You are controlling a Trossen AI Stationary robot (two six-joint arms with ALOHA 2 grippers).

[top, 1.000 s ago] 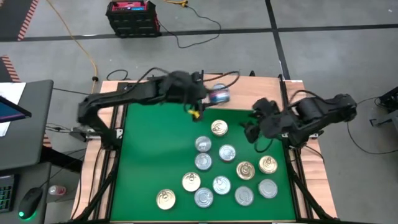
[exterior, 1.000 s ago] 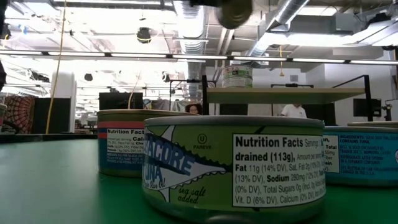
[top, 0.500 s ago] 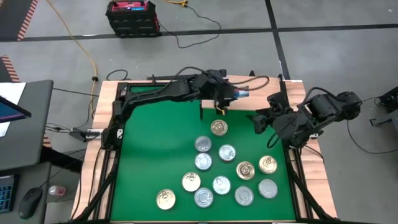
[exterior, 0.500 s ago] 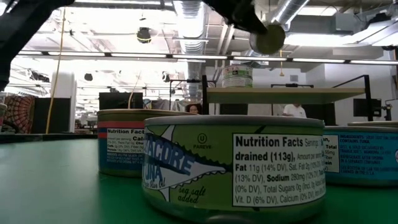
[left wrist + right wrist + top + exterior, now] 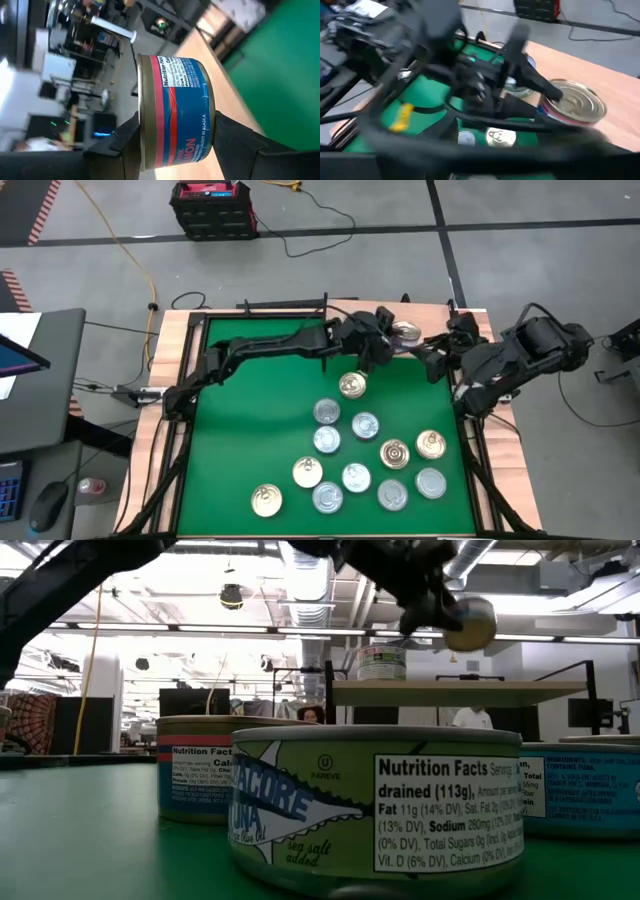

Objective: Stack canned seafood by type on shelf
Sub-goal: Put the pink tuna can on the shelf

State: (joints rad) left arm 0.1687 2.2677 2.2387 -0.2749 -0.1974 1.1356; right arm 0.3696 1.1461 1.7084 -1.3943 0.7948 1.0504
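Observation:
The blue and red can (image 5: 473,626) hangs above open shelf, clear of the standing can, so my left gripper should keep bringing it down until it touches the board (image 5: 470,689).
My left gripper (image 5: 398,338) is shut on a can (image 5: 406,332) with a blue and red side label and a gold lid. It holds the can in the air above the shelf (image 5: 460,692), a light-wood board on black legs at the table's far right. One can (image 5: 381,662) stands on the shelf. Several cans (image 5: 352,385) with gold or silver lids stand flat on the green table. My right gripper (image 5: 432,360) hovers just right of the held can and touches nothing. My left gripper pinches the can between its two fingers, one on the lid (image 5: 555,92) and one on the bottom face (image 5: 212,125), with the side label (image 5: 180,110) showing between them. The fingers come from the table's left. The can is lifted clear and tilted (image 5: 470,625).
Large cans (image 5: 375,800) stand close to the low camera near the table's front. The green mat (image 5: 250,420) has free room on its left half. The table's wooden border (image 5: 170,440) runs around the mat.
My left gripper has carried the can along the far edge toward the table's right and down toward the shelf. The can stays clear in the hold. My right arm has drawn back a little toward the far right corner.

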